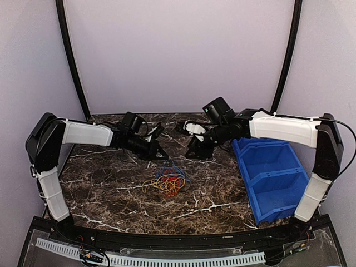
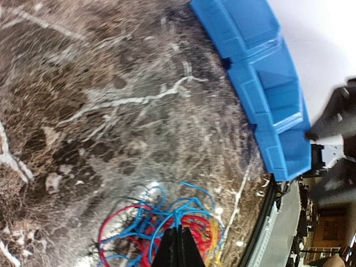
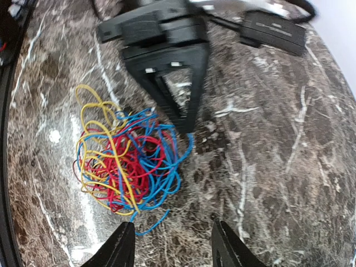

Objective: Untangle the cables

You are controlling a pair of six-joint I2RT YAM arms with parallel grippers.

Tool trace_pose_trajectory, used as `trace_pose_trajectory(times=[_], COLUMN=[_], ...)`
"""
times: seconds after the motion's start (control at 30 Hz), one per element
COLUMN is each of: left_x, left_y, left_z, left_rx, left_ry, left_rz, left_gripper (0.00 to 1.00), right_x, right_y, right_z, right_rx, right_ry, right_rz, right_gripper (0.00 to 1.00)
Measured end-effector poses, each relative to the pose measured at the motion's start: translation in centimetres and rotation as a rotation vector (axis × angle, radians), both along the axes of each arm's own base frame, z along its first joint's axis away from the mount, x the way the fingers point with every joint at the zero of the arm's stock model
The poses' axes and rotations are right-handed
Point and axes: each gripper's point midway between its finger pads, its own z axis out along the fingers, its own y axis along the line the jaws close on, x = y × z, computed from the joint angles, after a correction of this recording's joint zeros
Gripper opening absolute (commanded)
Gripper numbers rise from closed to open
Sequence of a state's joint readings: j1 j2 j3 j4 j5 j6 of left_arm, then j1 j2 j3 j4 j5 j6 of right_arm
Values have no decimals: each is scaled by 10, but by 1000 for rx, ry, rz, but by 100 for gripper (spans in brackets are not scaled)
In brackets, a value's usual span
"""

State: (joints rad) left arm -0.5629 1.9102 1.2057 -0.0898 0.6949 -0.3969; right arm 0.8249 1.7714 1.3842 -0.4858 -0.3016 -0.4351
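The blue strands [image 1: 172, 164] rise clear of the cable bundle [image 1: 168, 182], near the robot's open right gripper, so the left gripper should continue to hold them until the right gripper closes on them.
The cables [image 1: 168, 181] lie as one knotted bundle of blue, red and yellow wires at the middle of the marble table. My left gripper [image 1: 163, 154] hangs just behind the bundle. In the left wrist view its jaws [image 2: 178, 245] are shut, and blue strands [image 2: 177, 219] rise to a peak at their tip. The right wrist view shows the bundle [image 3: 125, 164] with the left gripper's tip [image 3: 186, 123] at its blue edge. My right gripper [image 3: 172, 245] is open and empty, above the table just right of the bundle; in the top view it [image 1: 194, 151] sits behind and right of the bundle.
A blue bin [image 1: 272, 178] with three compartments stands at the right side of the table, and shows in the left wrist view [image 2: 261, 83]. A black rail [image 1: 167, 245] runs along the near edge. Purple walls close in the back and sides.
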Motion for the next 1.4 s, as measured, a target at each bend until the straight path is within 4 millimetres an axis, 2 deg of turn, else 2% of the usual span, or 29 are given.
trace_pose_trajectory(times=[0.07, 0.13, 0.3, 0.37, 0.43, 0.53, 0.63, 0.67, 0.73, 0.77, 0.8, 0.87, 0.9, 0.93, 1.0, 1.1, 1.27, 1.33, 1.4], left_x=[-5, -13, -37, -45, -51, -57, -62, -63, -64, -65, -64, -64, -63, -63, -66, -75, -107, -104, -92], left_y=[-2, -4, -12, -16, -19, -24, -27, -28, -29, -29, -29, -28, -26, -24, -20, -18, -39, -42, -44], left_z=[26, 58, 126, 143, 152, 155, 153, 153, 153, 153, 153, 153, 153, 152, 148, 136, 121, 122, 122], left_rx=[-64, -141, -284, -321, -344, -358, -359, -358, -358, -357, -356, -349, -345, -340, -325, -285, -269, -277, -279], left_ry=[-55, -128, -300, -345, -368, -374, -366, -365, -366, -366, -368, -376, -388, -409, -457, -556, -692, -728, -762], left_rz=[-21, -49, -114, -133, -146, -160, -169, -171, -173, -173, -170, -158, -144, -128, -98, -52, -52, -24, 27], left_gripper=[0, 0, 0, 0, 0, 0, 0, 0, 0, 1, 5, 32, 38, 50, 61, 64, 62, 59, 56], right_x=[16, 22, 6, -1, -6, -10, -12, -14, -19, -21, -24, -27, -28, -28, -28, -27, -25, -26, -27], right_y=[-8, -10, 0, 4, 8, 14, 23, 25, 28, 29, 30, 31, 32, 32, 33, 36, 40, 41, 42], right_z=[22, 32, 38, 41, 45, 55, 67, 69, 74, 75, 76, 77, 79, 80, 87, 105, 137, 148, 157], right_rx=[70, 106, 157, 181, 207, 246, 293, 306, 330, 338, 344, 347, 347, 346, 351, 374, 416, 432, 445], right_ry=[1, 2, 60, 82, 102, 119, 128, 135, 153, 160, 163, 172, 172, 172, 168, 149, 119, 114, 114], right_rz=[-53, -72, -9, 21, 46, 76, 111, 122, 146, 158, 170, 179, 183, 186, 191, 201, 213, 219, 224], right_gripper=[49, 49, 52, 53, 55, 55, 46, 38, 3, 0, 0, 0, 0, 0, 0, 0, 0, 0, 0])
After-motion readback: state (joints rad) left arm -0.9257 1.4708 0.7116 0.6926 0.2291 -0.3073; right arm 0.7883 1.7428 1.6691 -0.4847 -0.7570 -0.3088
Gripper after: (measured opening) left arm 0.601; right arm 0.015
